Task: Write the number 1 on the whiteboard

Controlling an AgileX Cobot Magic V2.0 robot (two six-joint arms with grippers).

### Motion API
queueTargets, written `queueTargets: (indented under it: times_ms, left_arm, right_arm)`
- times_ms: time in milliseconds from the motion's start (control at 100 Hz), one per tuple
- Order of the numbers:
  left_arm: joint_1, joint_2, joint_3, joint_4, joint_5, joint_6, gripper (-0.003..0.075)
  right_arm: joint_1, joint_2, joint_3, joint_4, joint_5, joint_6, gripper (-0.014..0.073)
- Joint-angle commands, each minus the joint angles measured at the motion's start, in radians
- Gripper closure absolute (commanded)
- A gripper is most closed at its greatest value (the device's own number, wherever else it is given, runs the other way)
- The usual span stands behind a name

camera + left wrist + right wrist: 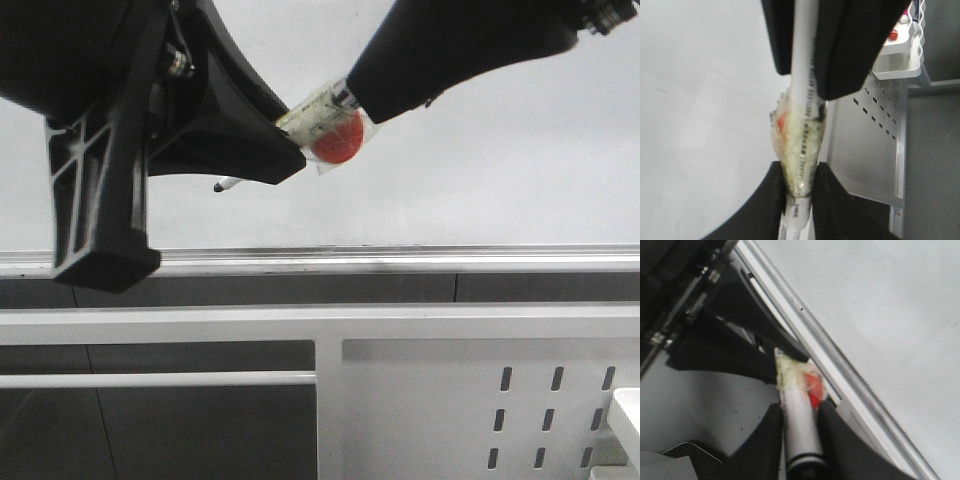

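I should open my left gripper and move it away before my right gripper writes on the whiteboard [362,205], because my left gripper is shut on the marker close behind its dark tip [221,186].
The whiteboard [480,150] fills the background, with its silver ledge [400,260] along the lower edge. No number 1 stroke shows on it. A white marker [804,75] wrapped in clear tape with a red patch [335,138] is held by both grippers. My left gripper [285,150] is shut on the marker's front part; the dark tip [220,185] pokes out below it, in front of the board. My right gripper [365,100] is shut on the rear part. In the wrist views the marker sits between the left fingers [832,200] and between the right fingers [767,440].
Below the ledge stands a white perforated metal frame [480,400] with horizontal bars over a dark floor. A white tray [900,55] holding small items hangs on the frame. The ledge also runs diagonally through the right wrist view [840,370].
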Motion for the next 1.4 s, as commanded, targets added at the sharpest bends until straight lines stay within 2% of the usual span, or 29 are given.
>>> queueTargets:
  times_ms: [0, 20, 140, 210, 280, 400, 430, 500, 730, 980, 1070, 1120, 1170, 1200, 1280, 1390]
  left_arm:
    - [-0.007, -0.026, -0.036, -0.008, -0.055, -0.014, 0.0740]
    - [-0.007, -0.026, -0.036, -0.008, -0.055, -0.014, 0.0740]
    - [-0.007, -0.026, -0.036, -0.010, -0.059, -0.014, 0.0735]
    - [-0.007, -0.026, -0.036, -0.010, -0.059, -0.014, 0.0686]
    - [-0.007, -0.026, -0.036, -0.011, -0.059, -0.014, 0.0582]
    - [-0.007, -0.026, -0.036, -0.011, -0.059, -0.014, 0.0356]
    - [-0.007, -0.026, -0.036, -0.014, -0.059, -0.014, 0.0314]
    - [-0.007, -0.029, -0.036, -0.014, -0.048, -0.014, 0.0283]
    - [-0.007, -0.128, -0.036, -0.091, 0.039, -0.014, 0.0284]
    - [-0.007, -0.345, -0.030, -0.241, 0.170, -0.014, 0.0308]
    - [0.003, -0.424, -0.006, -0.245, 0.178, -0.023, 0.0403]
    - [0.017, -0.465, 0.018, -0.243, 0.178, -0.044, 0.0513]
    - [0.037, -0.504, 0.042, -0.241, 0.176, -0.075, 0.0678]
    - [0.051, -0.526, 0.057, -0.241, 0.171, -0.089, 0.0738]
    - [0.099, -0.582, 0.110, -0.241, 0.119, -0.161, 0.0740]
    - [0.175, -0.656, 0.214, -0.241, -0.057, -0.287, 0.0740]
  right_arm:
    - [-0.011, -0.022, -0.035, -0.001, -0.034, -0.009, 0.0644]
    - [-0.011, -0.022, -0.035, -0.001, -0.034, -0.009, 0.0673]
    - [-0.011, -0.022, -0.035, -0.001, -0.041, -0.009, 0.0667]
    - [-0.011, -0.022, -0.035, -0.001, -0.043, -0.009, 0.0667]
    - [-0.011, -0.022, -0.035, -0.001, -0.044, -0.009, 0.0667]
    - [-0.011, -0.022, -0.035, -0.001, -0.044, -0.009, 0.0667]
    - [-0.011, -0.022, -0.035, -0.001, -0.044, -0.009, 0.0667]
    - [-0.011, -0.022, -0.035, -0.001, -0.047, -0.009, 0.0667]
    - [-0.011, -0.049, -0.033, -0.031, -0.098, -0.009, 0.0664]
    - [-0.011, -0.143, -0.016, -0.039, -0.061, 0.018, 0.0663]
    - [-0.011, -0.189, 0.011, -0.039, -0.061, 0.034, 0.0663]
    - [-0.011, -0.213, 0.035, -0.039, -0.073, 0.052, 0.0663]
    - [-0.011, -0.244, 0.060, -0.039, -0.085, 0.062, 0.0663]
    - [-0.011, -0.261, 0.075, -0.039, -0.093, 0.066, 0.0663]
    - [-0.011, -0.311, 0.120, -0.039, -0.138, 0.102, 0.0663]
    - [-0.011, -0.371, 0.191, -0.039, -0.216, 0.125, 0.0662]
